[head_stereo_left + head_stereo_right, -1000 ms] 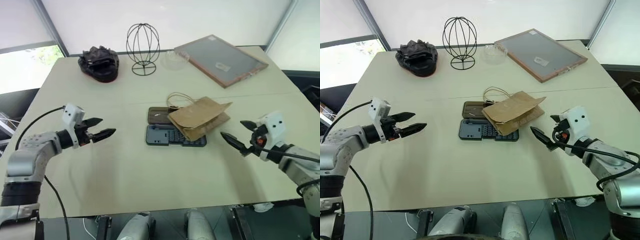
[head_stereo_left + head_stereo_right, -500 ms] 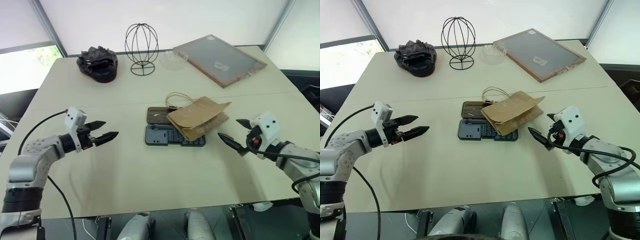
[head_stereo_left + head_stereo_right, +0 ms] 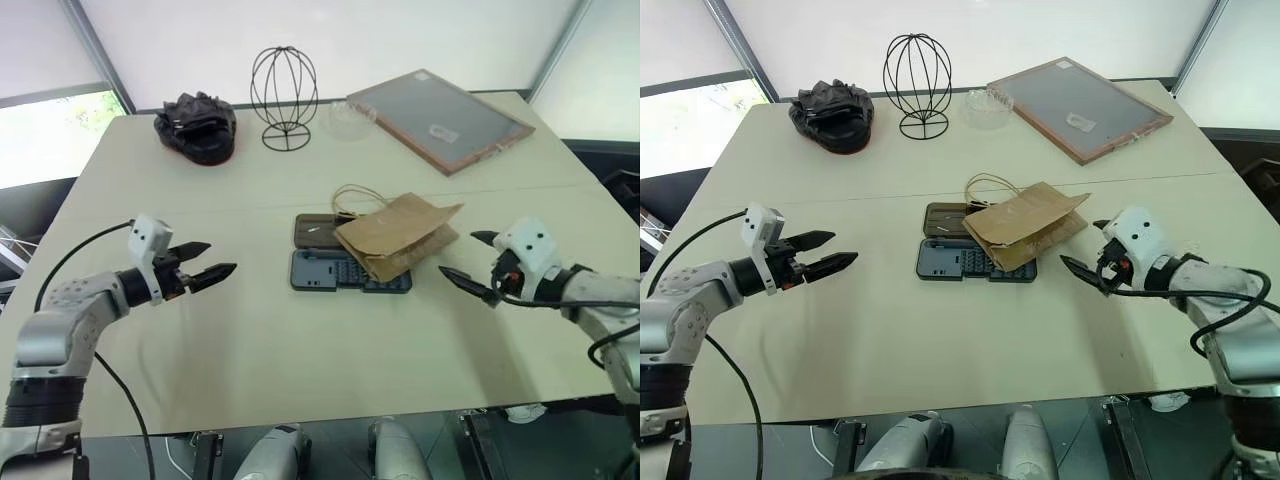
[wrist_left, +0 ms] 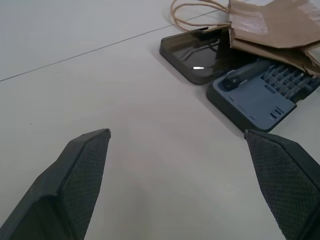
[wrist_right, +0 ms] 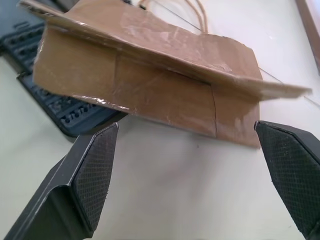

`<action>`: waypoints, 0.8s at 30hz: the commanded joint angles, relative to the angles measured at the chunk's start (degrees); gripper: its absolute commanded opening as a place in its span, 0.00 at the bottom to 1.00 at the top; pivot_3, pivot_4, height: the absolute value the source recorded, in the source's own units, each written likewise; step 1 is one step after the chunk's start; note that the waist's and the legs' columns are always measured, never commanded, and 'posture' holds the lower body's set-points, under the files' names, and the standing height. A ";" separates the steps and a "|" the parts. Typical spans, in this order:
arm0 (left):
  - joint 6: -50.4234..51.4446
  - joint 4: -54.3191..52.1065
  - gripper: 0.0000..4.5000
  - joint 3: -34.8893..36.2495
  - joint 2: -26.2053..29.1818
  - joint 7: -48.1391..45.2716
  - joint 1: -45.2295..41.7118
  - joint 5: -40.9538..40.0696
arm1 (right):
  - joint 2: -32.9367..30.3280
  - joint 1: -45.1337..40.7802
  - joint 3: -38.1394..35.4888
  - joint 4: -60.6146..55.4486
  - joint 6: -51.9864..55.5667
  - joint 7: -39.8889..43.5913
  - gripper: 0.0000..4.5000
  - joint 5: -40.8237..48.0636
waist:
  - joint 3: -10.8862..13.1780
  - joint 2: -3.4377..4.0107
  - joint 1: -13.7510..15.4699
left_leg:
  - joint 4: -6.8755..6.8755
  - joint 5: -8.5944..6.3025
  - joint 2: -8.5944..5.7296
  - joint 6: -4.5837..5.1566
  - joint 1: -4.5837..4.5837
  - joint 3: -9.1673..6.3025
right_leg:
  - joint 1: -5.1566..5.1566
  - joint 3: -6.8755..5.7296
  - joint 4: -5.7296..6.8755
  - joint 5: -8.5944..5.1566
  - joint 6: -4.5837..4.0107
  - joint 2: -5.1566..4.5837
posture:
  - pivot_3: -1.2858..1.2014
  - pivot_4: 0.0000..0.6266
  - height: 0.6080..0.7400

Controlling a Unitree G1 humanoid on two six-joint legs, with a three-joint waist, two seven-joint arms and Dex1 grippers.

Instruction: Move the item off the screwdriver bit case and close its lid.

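The bag juts clear of the case toward my right gripper's open fingers, so I keep moving in until they straddle its loose edge (image 3: 447, 227) and close.
The item, a creased brown paper bag (image 3: 400, 235) with twine handles, lies across the right part of the open screwdriver bit case in the middle of the table. The case's blue-grey tray (image 3: 325, 272) with bit rows is the near half. Its brown lid (image 3: 315, 231) lies flat behind the tray, partly under the bag. My right gripper (image 3: 458, 254) is open just right of the bag, pointing at its edge (image 5: 150, 75) without touching it. My left gripper (image 3: 215, 258) is open and empty, well left of the case and pointing toward it (image 4: 197, 52).
At the back of the table are a lumpy black object (image 3: 197, 127), a black wire stand (image 3: 285, 98), a clear dish (image 3: 348, 115) and a wood-framed grey board (image 3: 440, 118). Bare tabletop lies between the case and the near table edge (image 3: 300, 415).
My right gripper has rolled at the wrist while staying just right of the bag. The left gripper, bag and case have not moved.
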 commanded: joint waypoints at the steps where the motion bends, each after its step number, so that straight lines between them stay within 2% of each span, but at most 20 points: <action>1: -1.16 0.96 0.99 -0.29 1.84 -1.80 -2.84 0.81 | -2.57 -7.34 5.14 6.12 -10.22 3.79 1.00 -6.79 | 0.00 0.00 -0.08 | 0.00 0.00 0.01 0.00 0.01 0.01 | 0.01 0.00 0.00 0.00 0.00 0.00 | 0.52 0.24 1.00; 8: -2.67 1.88 0.99 -1.52 0.44 -1.99 -4.58 1.79 | -1.16 -22.18 17.48 23.11 -29.98 8.91 1.00 -19.67 | 0.01 0.00 -0.99 | -0.05 0.00 0.02 0.00 -0.05 0.01 | -0.10 -0.03 0.00 0.00 0.00 0.00 | 0.52 0.24 1.00; 12: -2.70 -0.57 0.99 -0.81 -1.21 -0.18 -2.26 1.41 | 1.37 -27.19 20.79 31.64 -37.26 8.91 1.00 -23.28 | 0.01 0.00 -1.58 | -0.04 0.00 0.02 0.00 -0.07 0.00 | -0.12 -0.06 0.00 0.01 0.00 -0.01 | 0.52 0.24 1.00; 15: -2.60 -3.15 1.00 -0.33 -1.99 1.19 0.36 1.29 | 2.36 -29.49 21.63 36.39 -41.68 9.58 0.80 -24.34 | 0.01 0.01 -1.72 | -0.06 0.00 0.04 -0.01 -0.06 0.01 | -0.15 -0.05 0.01 0.01 0.00 0.01 | 0.52 0.24 1.00; 22: -2.18 -5.05 1.00 0.35 -2.94 3.39 2.90 0.72 | 4.14 -34.50 22.96 44.19 -48.79 10.11 0.01 -27.02 | 0.01 0.01 -1.57 | -0.03 0.00 0.04 -0.01 -0.06 0.01 | -0.14 -0.05 0.02 0.02 -0.02 0.02 | 0.52 0.24 1.00; 24: -2.19 -5.32 1.00 0.19 -3.12 3.74 3.07 0.68 | 4.49 -35.36 23.28 45.44 -49.62 10.20 0.01 -27.75 | 0.01 0.01 -1.59 | -0.03 0.00 0.04 -0.01 -0.06 0.01 | -0.14 -0.05 0.02 0.02 -0.02 0.02 | 0.52 0.24 1.00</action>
